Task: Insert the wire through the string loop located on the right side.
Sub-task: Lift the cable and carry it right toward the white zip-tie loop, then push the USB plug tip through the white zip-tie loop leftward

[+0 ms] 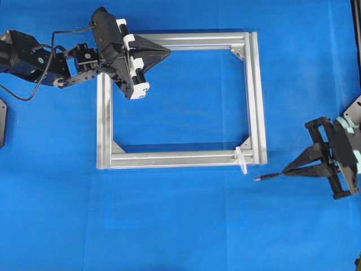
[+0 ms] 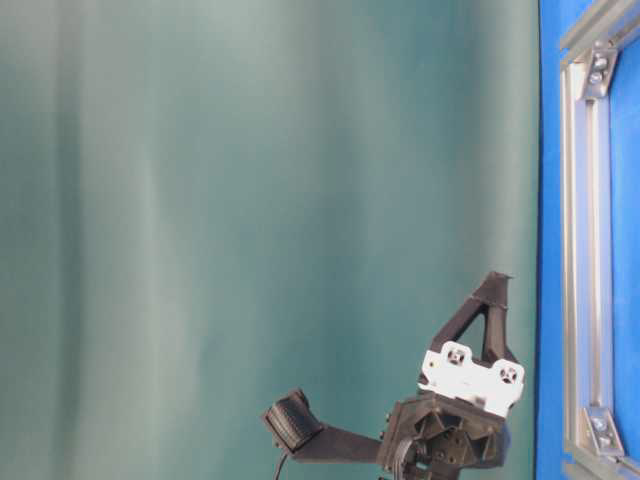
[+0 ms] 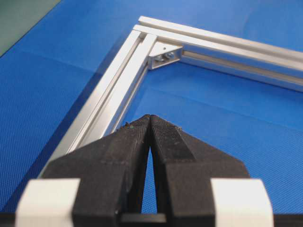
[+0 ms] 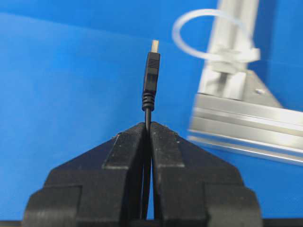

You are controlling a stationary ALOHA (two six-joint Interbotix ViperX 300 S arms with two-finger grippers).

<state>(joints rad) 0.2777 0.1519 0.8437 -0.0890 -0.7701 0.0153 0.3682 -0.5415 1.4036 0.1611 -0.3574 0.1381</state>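
Note:
I should move the plug toward the frame with my right gripper so that it faces the loop's opening (image 4: pixel 208 34) before I push it through, because the plug tip (image 4: pixel 155 46) points past the side of the string loop.
My right gripper (image 1: pixel 286 170) is shut on the black wire (image 1: pixel 269 176), whose plug tip points left, a short way right of the string loop (image 1: pixel 242 160). In the right wrist view the wire's plug (image 4: pixel 151 78) sticks straight out past the gripper (image 4: pixel 147 125), and the white string loop (image 4: pixel 208 35) stands up and to the right of it on the frame's corner. My left gripper (image 1: pixel 167 52) is shut on nothing, its tips over the silver frame's (image 1: pixel 255 96) top rail near the upper left corner. From the left wrist camera, that gripper (image 3: pixel 150 117) hovers beside the rail.
The square aluminium frame (image 3: pixel 113 90) lies flat on the blue mat with triangular corner brackets (image 3: pixel 164 55) inside each corner. In the table-level view the left arm (image 2: pixel 460 400) rises beside the frame's edge (image 2: pixel 578 250). A dark object (image 1: pixel 2 121) sits at the mat's left edge.

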